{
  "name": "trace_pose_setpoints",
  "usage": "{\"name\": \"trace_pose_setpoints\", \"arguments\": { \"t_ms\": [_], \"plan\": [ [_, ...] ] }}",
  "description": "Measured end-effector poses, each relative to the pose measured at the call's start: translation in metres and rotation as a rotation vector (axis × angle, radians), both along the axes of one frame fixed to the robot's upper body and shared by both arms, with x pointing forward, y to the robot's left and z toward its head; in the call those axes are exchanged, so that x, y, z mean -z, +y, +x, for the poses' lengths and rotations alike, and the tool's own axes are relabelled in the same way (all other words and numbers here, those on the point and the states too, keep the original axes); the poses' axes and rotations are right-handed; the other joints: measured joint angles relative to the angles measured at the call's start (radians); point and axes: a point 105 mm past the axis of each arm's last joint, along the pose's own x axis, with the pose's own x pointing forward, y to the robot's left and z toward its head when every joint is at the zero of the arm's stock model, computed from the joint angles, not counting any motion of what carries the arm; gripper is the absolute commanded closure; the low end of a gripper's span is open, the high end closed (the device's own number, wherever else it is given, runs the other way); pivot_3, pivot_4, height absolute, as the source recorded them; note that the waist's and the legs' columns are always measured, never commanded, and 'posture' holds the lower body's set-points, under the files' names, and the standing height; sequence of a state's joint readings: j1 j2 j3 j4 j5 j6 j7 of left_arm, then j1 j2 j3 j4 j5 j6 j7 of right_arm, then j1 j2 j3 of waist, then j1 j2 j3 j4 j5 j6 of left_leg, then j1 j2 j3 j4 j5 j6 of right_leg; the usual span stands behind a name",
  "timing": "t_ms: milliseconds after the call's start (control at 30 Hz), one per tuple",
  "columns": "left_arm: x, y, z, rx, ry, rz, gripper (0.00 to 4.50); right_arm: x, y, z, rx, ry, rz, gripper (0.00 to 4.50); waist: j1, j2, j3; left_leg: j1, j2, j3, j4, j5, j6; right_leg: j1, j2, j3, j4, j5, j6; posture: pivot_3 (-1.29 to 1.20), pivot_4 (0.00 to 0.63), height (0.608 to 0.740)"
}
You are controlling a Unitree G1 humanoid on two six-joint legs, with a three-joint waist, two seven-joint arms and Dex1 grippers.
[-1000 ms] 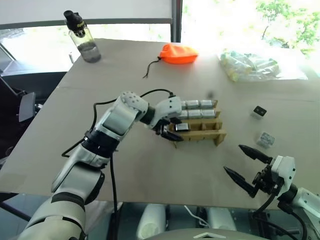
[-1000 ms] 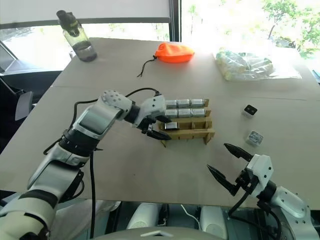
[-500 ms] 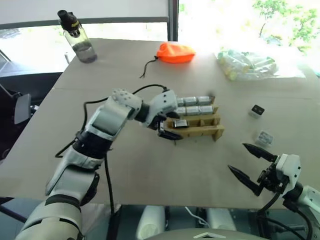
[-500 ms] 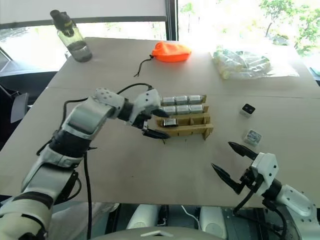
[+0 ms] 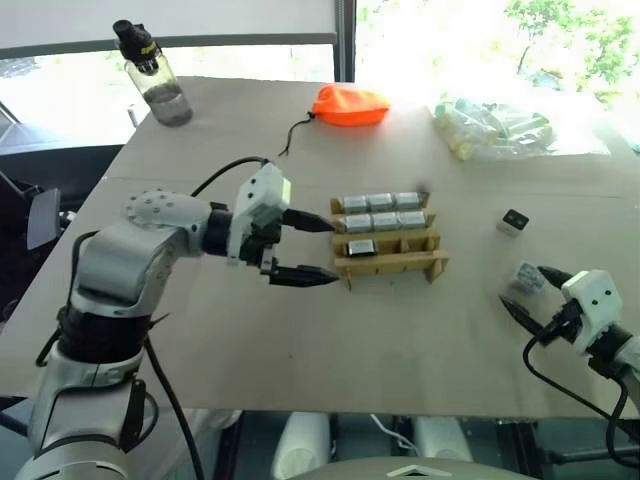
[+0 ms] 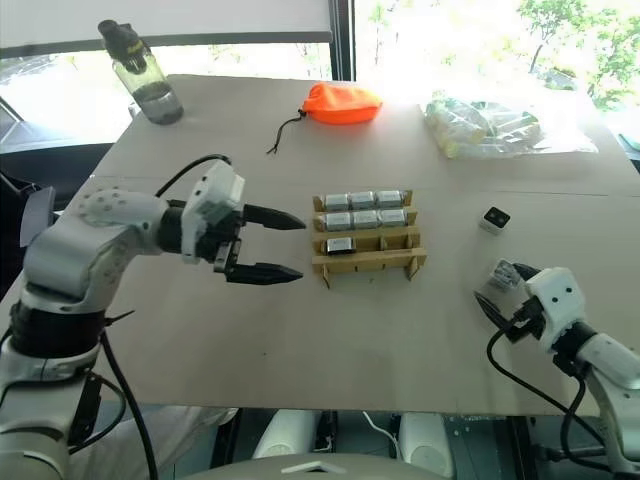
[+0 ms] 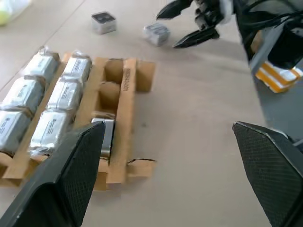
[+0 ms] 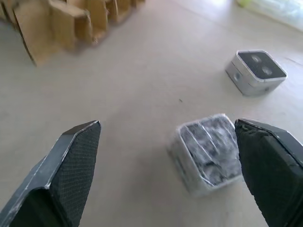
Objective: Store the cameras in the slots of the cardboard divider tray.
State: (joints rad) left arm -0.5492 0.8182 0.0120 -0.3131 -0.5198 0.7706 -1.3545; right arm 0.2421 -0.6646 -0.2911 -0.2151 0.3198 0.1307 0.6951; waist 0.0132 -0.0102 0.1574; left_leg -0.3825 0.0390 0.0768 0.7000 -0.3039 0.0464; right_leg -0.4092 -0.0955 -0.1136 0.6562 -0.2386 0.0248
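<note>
The plastic-wrapped camera [image 5: 530, 276] is too far away for my left gripper to reach. So my right gripper should pick up the camera and hand it to my left gripper above the tray [image 5: 392, 232].
The cardboard divider tray [image 5: 395, 266] stands mid-table. Its back and middle rows each hold three cameras [image 5: 378, 202]. One more camera [image 5: 362, 247] sits at the left end of the front row; that row's other slots [image 7: 112, 71] are empty. My left gripper [image 5: 322, 250] hangs open just left of the tray, above the table, holding nothing. Right of the tray lie a black-faced camera [image 5: 516, 222] and a plastic-wrapped camera [image 8: 208, 153]. My right gripper [image 5: 525, 287] is open, with one finger on either side of the wrapped camera and apart from it.
At the back of the table stand a clear bottle [image 5: 160, 85] on the left, an orange pouch [image 5: 352, 105] in the middle and a clear bag of pale items [image 5: 510, 130] on the right. The table's front edge [image 5: 330, 405] runs well in front of my right gripper.
My left gripper has pulled back left and upward from the tray, leaving a camera in the front row. My right gripper has moved right and forward to the wrapped camera.
</note>
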Motion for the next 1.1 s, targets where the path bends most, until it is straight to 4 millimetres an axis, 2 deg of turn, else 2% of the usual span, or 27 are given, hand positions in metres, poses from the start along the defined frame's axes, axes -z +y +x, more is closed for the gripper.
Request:
{"name": "trace_pose_setpoints", "arguments": {
  "t_ms": [167,300,400,533,633,733,767,1000,1100],
  "plan": [
    [-0.006,0.006,-0.019,0.055,0.008,-0.058,0.05,-0.001,-0.024,0.009,-0.075,0.107,-0.054,0.00,0.004,0.000,0.000,0.001,0.000,-0.001,0.000,0.000,0.000,0.001,0.000,-0.001,0.000,0.000,0.000,0.00,0.150,0.726],
    [-0.009,0.006,-0.027,0.076,0.013,-0.078,0.05,-0.003,-0.040,0.020,-0.110,0.150,-0.043,0.00,0.000,0.000,0.000,0.001,0.000,0.000,0.000,0.000,0.000,0.001,0.000,0.000,0.000,0.000,0.000,0.00,0.150,0.726],
    [-0.010,0.003,-0.032,0.099,0.027,-0.089,0.05,-0.003,-0.041,0.023,-0.158,0.176,-0.031,0.00,0.000,0.000,0.001,0.001,0.000,0.000,0.000,0.000,0.000,0.001,0.000,0.000,0.000,0.000,0.000,0.00,0.150,0.726],
    [-0.002,0.010,-0.039,0.100,0.055,-0.042,0.05,-0.001,-0.037,0.029,-0.225,0.210,0.002,0.00,-0.001,0.000,0.001,0.002,0.000,0.001,0.000,0.000,0.000,0.001,0.000,0.000,0.000,0.000,0.000,0.00,0.150,0.726],
    [-0.002,0.010,-0.040,0.109,0.039,-0.033,0.00,-0.001,-0.031,0.032,-0.271,0.225,0.012,0.75,0.002,0.000,0.001,0.001,0.000,0.000,0.000,0.000,0.000,0.001,0.000,-0.001,0.000,0.000,0.000,0.00,0.150,0.726],
    [-0.001,0.011,-0.041,0.109,0.029,-0.021,0.00,-0.002,-0.029,0.033,-0.288,0.229,0.015,2.30,0.003,0.000,0.001,0.000,0.000,-0.001,0.000,0.000,0.000,0.001,0.000,-0.001,-0.001,0.000,0.000,0.00,0.150,0.726],
    [0.000,0.011,-0.042,0.107,0.031,-0.019,0.00,-0.003,-0.029,0.032,-0.291,0.227,0.014,2.66,0.002,0.000,0.001,0.000,0.000,0.000,0.000,0.000,0.000,0.001,0.000,-0.001,-0.001,0.000,0.000,0.00,0.150,0.726],
    [0.002,0.013,-0.041,0.095,0.033,-0.003,0.00,-0.003,-0.030,0.032,-0.301,0.212,-0.011,2.66,0.001,0.000,0.001,0.001,0.000,0.000,0.000,0.000,0.000,0.001,0.000,-0.001,-0.001,0.000,0.000,0.00,0.150,0.726],
    [0.002,0.006,-0.024,0.057,0.018,0.000,0.00,-0.007,-0.027,0.034,-0.313,0.173,-0.065,2.66,0.004,0.000,0.001,0.001,0.000,-0.001,0.000,0.000,0.000,0.001,0.000,-0.002,-0.001,0.000,0.000,0.00,0.150,0.726]
  ]
}}
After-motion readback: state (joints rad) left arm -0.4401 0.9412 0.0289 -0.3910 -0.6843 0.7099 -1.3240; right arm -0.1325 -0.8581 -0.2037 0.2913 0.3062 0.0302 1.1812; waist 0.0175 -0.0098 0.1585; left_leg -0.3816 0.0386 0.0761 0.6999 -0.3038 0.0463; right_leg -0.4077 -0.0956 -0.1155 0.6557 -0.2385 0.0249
